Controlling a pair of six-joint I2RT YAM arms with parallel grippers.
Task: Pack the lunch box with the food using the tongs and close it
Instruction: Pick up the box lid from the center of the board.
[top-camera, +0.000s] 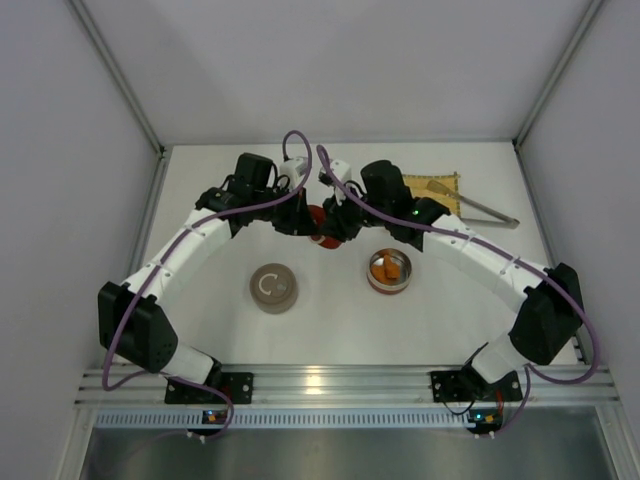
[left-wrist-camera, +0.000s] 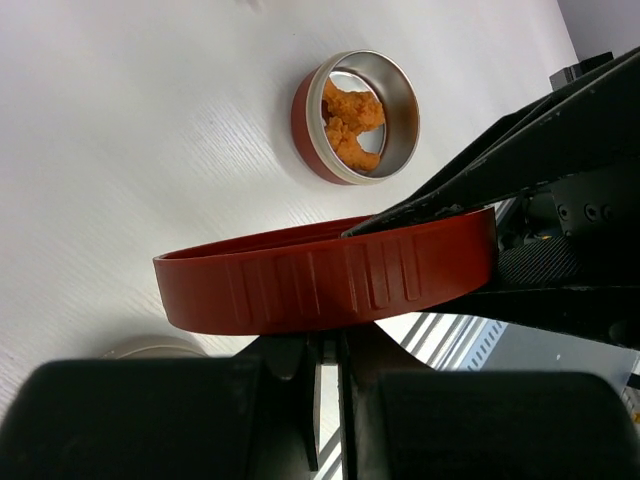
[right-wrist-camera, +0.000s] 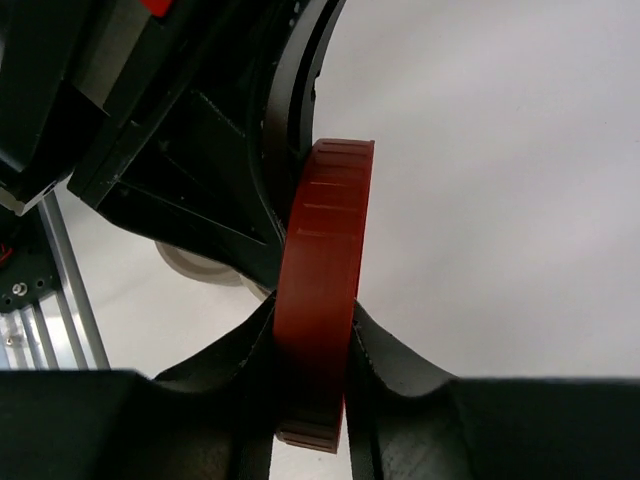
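I should turn the lid (left-wrist-camera: 325, 282) flat with my right gripper, because the lid stands edge-on to my left gripper. Meanwhile my left gripper should open and take the lid's handle squarely.
A red ribbed lid (top-camera: 318, 222) hangs in the air at mid-table between both grippers. My left gripper (left-wrist-camera: 340, 345) is shut on the thin grey handle of the lid (left-wrist-camera: 330, 280). My right gripper (right-wrist-camera: 312, 370) is shut across the lid's wall (right-wrist-camera: 322, 290), one finger on each face. The round red lunch box (top-camera: 388, 287) stands open just right of centre, with orange-brown fried food (top-camera: 388, 266) inside its metal bowl (left-wrist-camera: 400, 110). The silver tongs (top-camera: 485, 210) lie at the back right, partly on the yellow mat (top-camera: 445, 183).
A beige round disc (top-camera: 273, 288) lies on the table left of the lunch box and shows in the right wrist view behind the lid (right-wrist-camera: 195, 265). White walls close in the table on three sides. The arm bases sit at the near edge.
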